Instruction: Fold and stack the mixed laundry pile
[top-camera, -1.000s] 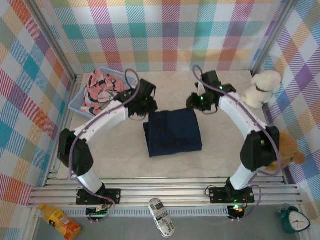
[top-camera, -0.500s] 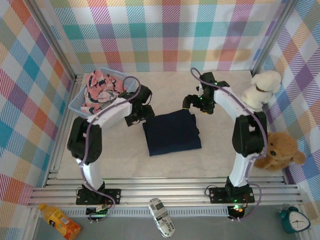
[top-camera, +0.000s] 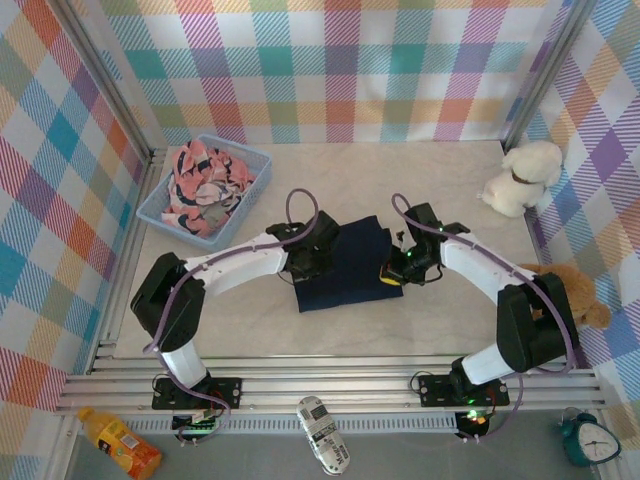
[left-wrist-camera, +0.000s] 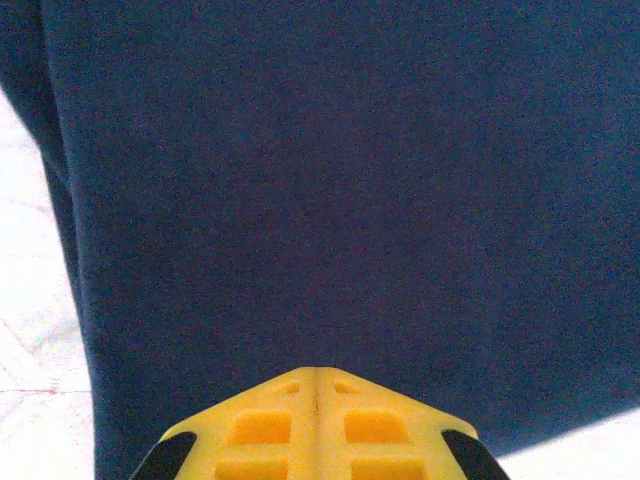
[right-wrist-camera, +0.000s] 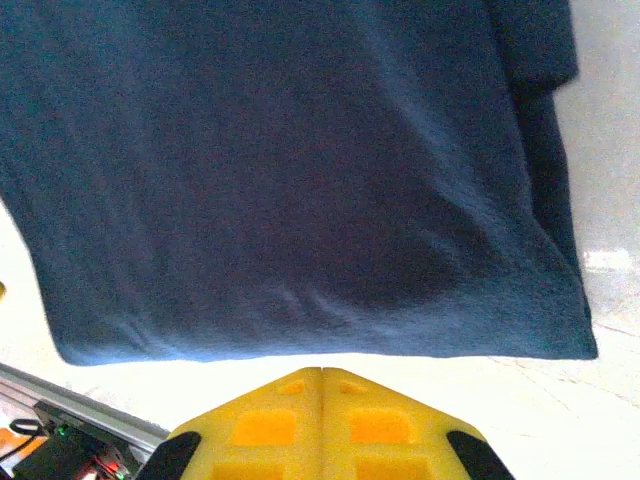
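The folded navy T-shirt (top-camera: 353, 264) takes up the middle of the table. My right gripper should slide it toward the plush toys while my left gripper gets the pink garment (top-camera: 206, 182).
The folded dark navy T-shirt (top-camera: 350, 288) lies flat at the table's middle. My left gripper (top-camera: 320, 262) is low over its left half; in the left wrist view its yellow fingertips (left-wrist-camera: 318, 372) meet, shut and empty, above the navy cloth (left-wrist-camera: 320, 180). My right gripper (top-camera: 391, 275) sits at the shirt's right edge. In the right wrist view it (right-wrist-camera: 322, 372) is shut over bare white table, just off the shirt's hem (right-wrist-camera: 300, 200). The pink printed garment (top-camera: 200, 180) lies bunched in the basket at the back left.
The light blue basket (top-camera: 256, 160) stands at the back left. A white plush dog (top-camera: 520, 178) and a brown plush bear (top-camera: 580, 300) sit along the right wall. Plaid walls enclose the table; an aluminium rail (top-camera: 330, 385) runs along its front.
Both arms have swung from the shirt's far corners toward the near side, now low at its left half and right edge. The shirt stays folded in place.
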